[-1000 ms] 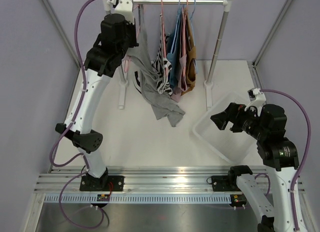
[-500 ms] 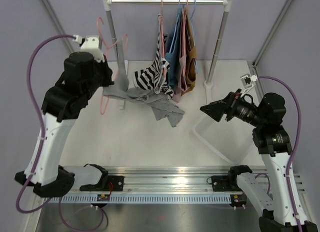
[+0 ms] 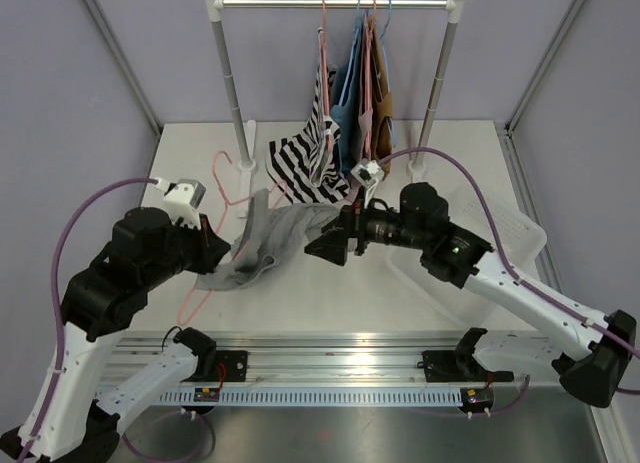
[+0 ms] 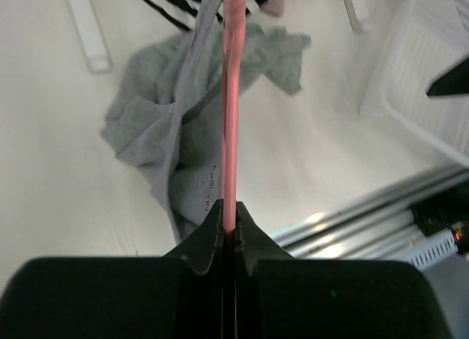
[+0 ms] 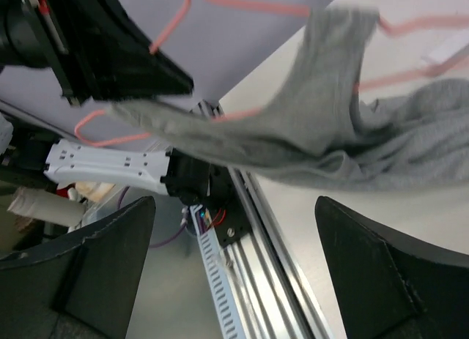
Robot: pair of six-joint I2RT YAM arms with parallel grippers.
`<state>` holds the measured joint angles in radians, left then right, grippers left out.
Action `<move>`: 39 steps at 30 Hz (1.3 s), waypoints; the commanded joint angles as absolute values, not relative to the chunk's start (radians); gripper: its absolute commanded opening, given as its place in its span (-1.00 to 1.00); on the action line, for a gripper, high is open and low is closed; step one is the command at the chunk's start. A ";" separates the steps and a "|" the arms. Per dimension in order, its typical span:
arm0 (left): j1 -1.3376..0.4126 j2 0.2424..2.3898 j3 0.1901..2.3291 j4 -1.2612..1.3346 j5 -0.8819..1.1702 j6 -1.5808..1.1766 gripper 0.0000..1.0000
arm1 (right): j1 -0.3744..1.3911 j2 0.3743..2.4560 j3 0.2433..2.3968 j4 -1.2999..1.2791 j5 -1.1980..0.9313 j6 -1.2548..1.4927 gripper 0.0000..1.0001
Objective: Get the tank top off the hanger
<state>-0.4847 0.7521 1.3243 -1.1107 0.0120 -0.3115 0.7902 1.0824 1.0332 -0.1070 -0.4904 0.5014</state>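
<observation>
The pink hanger's end (image 3: 281, 190) sticks out past the draped cloth. The grey tank top (image 3: 268, 250) will slip off and sag in limp folds when I pull.
A grey tank top (image 3: 268, 235) hangs on a pink hanger (image 3: 228, 179) low over the table, left of centre. My left gripper (image 3: 212, 251) is shut on the hanger's wire; in the left wrist view the pink hanger (image 4: 231, 97) runs straight up from the left gripper (image 4: 230, 211), with the tank top (image 4: 168, 134) draped beside it. My right gripper (image 3: 318, 247) stands open just right of the tank top's trailing end. In the right wrist view the tank top (image 5: 322, 134) stretches across above the right gripper (image 5: 234, 273), whose wide jaws hold nothing.
A clothes rack (image 3: 335, 2) at the back carries a striped top (image 3: 305, 155) and several other garments. A white bin (image 3: 505, 245) sits on the table under the right arm. The metal rail (image 3: 340, 368) runs along the near edge.
My left arm has swung down from the rack to the near left, carrying hanger and tank top. My right arm has reached left from the bin to the tank top.
</observation>
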 commanded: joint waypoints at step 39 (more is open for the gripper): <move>-0.491 0.488 1.288 -1.155 0.232 -0.299 -1.00 | 0.804 1.609 1.408 -0.132 0.204 0.356 -1.00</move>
<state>-0.4854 0.5198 1.2167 -1.1542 0.1837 -0.3180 0.8337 1.5875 1.3567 -0.0696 0.1734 0.3752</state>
